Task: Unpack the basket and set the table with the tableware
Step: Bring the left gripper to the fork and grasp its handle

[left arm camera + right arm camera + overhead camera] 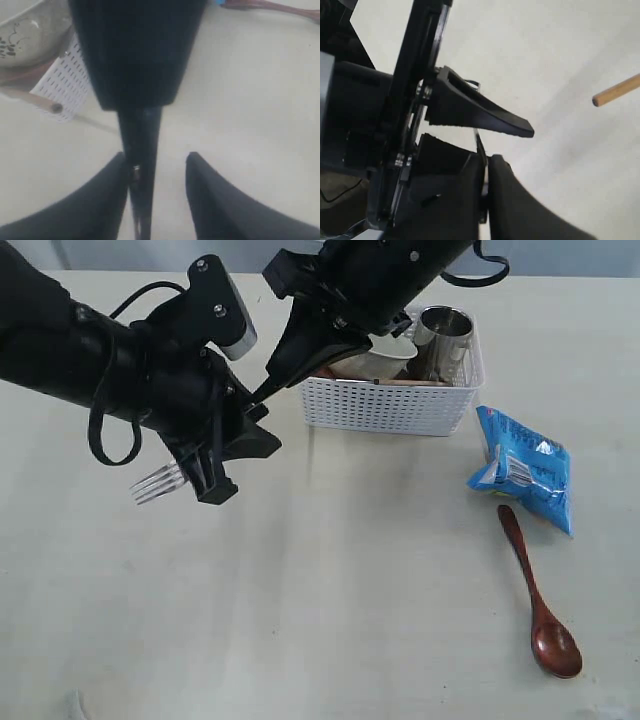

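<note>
My left gripper is crowding my right gripper on the fork's handle [140,132], so I should move my left gripper toward the fork's tines [156,484] and close it there before taking over.
The silver fork [157,482] hangs over the table [340,600], tines toward the left. My right gripper [268,388] [485,160] is shut on its thin handle [479,142]. My left gripper [232,458] [156,162] stands open around the fork's shaft [141,200], which lies close against one finger [117,172]. The white basket [385,405] [62,85] holds the cream bowl [380,365] [20,30], the steel cup [445,335] and brown sticks [30,97] [617,90]. The red-brown spoon [540,600] lies on the table at the right.
A crinkly blue snack bag [525,468] lies right of the basket, just above the spoon's handle. Both black arms cross above the table's left and middle, with the right arm reaching over the basket.
</note>
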Motion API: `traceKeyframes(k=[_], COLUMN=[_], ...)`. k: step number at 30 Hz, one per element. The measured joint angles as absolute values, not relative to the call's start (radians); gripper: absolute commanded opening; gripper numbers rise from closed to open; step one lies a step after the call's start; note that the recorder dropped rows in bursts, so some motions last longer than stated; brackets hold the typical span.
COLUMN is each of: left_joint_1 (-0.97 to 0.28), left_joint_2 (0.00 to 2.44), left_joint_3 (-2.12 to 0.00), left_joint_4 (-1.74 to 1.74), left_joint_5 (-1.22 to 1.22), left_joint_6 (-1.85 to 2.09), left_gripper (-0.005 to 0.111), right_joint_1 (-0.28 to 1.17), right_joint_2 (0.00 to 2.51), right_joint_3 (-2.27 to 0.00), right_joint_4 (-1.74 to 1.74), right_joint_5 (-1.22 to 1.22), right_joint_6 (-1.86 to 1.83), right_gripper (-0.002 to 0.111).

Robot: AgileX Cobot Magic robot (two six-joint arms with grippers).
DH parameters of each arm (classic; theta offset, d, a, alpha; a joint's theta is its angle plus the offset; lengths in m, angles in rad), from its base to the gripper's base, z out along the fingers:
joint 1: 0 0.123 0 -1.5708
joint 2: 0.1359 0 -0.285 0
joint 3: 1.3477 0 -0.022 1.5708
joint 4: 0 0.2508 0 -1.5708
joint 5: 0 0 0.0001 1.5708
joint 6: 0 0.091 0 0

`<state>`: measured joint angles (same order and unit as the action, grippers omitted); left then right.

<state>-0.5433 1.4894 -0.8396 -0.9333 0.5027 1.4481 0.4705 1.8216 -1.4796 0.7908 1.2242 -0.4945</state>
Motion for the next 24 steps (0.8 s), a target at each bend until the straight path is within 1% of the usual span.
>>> traceKeyframes(k=[8,20,24], left_joint_1=[-0.543,-0.543,-0.543], left_joint_2=[1.463,1.427,1.427], left_joint_3=[-0.840,-0.840,-0.840], left_joint_4=[-0.923,-0.794,-0.739], left_joint_5=[0.497,0.497,0.497], left_joint_6=[1.448,1.366,1.321], left_gripper=[0.053,0.053,0.050], right_joint_1=[0.470,0.470,0.470], right_joint_2=[1.822,1.822,1.822], right_joint_3=[-1.480,-1.480,-1.480], right_joint_4=[0.791,0.791,0.791], right_joint_5=[1.222,1.222,1.222], right_joint_6=[-0.495,-0.495,-0.495], right_gripper=[-0.001,-0.001,-0.001])
